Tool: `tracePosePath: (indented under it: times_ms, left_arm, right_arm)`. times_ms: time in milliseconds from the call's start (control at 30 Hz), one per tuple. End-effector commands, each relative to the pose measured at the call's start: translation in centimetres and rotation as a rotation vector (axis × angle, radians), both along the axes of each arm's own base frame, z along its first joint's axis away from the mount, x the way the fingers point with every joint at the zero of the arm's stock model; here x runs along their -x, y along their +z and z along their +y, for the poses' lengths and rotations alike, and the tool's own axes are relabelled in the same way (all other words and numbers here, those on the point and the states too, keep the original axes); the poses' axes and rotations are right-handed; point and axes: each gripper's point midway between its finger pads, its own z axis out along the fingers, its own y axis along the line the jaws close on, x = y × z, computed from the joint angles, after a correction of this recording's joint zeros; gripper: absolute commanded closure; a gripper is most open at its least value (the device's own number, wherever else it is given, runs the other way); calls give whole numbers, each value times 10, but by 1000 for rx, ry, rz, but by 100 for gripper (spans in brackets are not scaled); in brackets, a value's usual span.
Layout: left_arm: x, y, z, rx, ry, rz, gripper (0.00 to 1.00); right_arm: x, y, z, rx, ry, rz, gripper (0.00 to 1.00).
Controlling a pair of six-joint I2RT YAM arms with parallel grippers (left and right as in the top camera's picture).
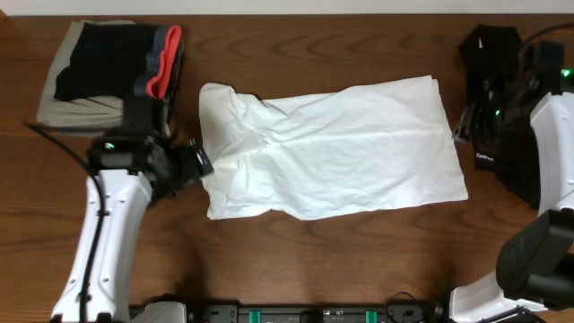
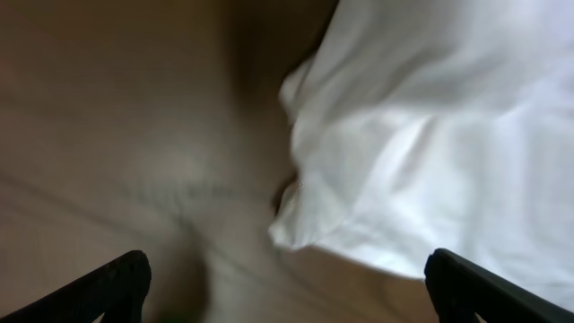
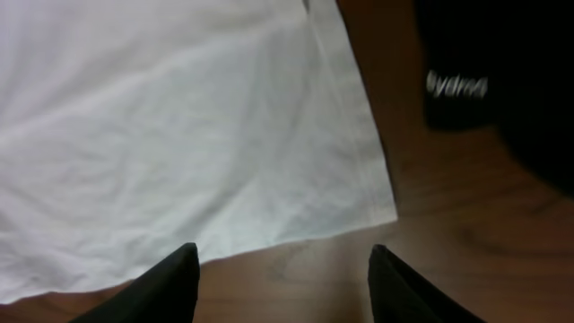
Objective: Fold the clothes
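Observation:
The white T-shirt is flat at my right gripper but wrinkled at the other end [image 1: 235, 135], so my left gripper should first fold the jutting near corner [image 1: 218, 210] in.
The white T-shirt [image 1: 327, 148] lies spread across the middle of the wooden table, folded lengthwise, with no graphic or label showing. My left gripper [image 1: 193, 161] is open and empty at the shirt's left edge; the left wrist view shows a white cloth corner [image 2: 421, 135] just ahead of the open fingers [image 2: 287, 287]. My right gripper [image 1: 466, 126] is open and empty at the shirt's right end; the right wrist view shows the hemmed corner [image 3: 359, 179] just beyond the fingertips [image 3: 282, 283].
A folded stack of beige, black and grey-red clothes [image 1: 112, 72] sits at the back left. A black top with white lettering [image 3: 484, 81] lies at the right, also visible overhead [image 1: 493, 54]. Bare wood runs along the front edge.

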Motion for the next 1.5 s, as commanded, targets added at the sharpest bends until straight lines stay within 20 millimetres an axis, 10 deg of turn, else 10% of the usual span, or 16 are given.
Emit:
tracePosePath:
  times_ms: [0, 433, 767, 1100, 1467]
  left_arm:
    - [27, -31, -11, 49, 61, 109, 0]
    - [33, -98, -45, 79, -74, 34, 23]
    - [35, -109, -44, 77, -74, 19, 76]
    - [-2, -91, -52, 105, -83, -127, 94]
    - [-63, -13, -56, 89, -134, -417, 94]
  right_arm:
    - [18, -15, -1, 2, -25, 46, 43]
    - [17, -55, 12, -8, -3, 15, 45]
    - [12, -55, 12, -4, -1, -6, 46]
    - [9, -55, 11, -1, 0, -15, 46]
    - [8, -55, 11, 0, 0, -21, 46]
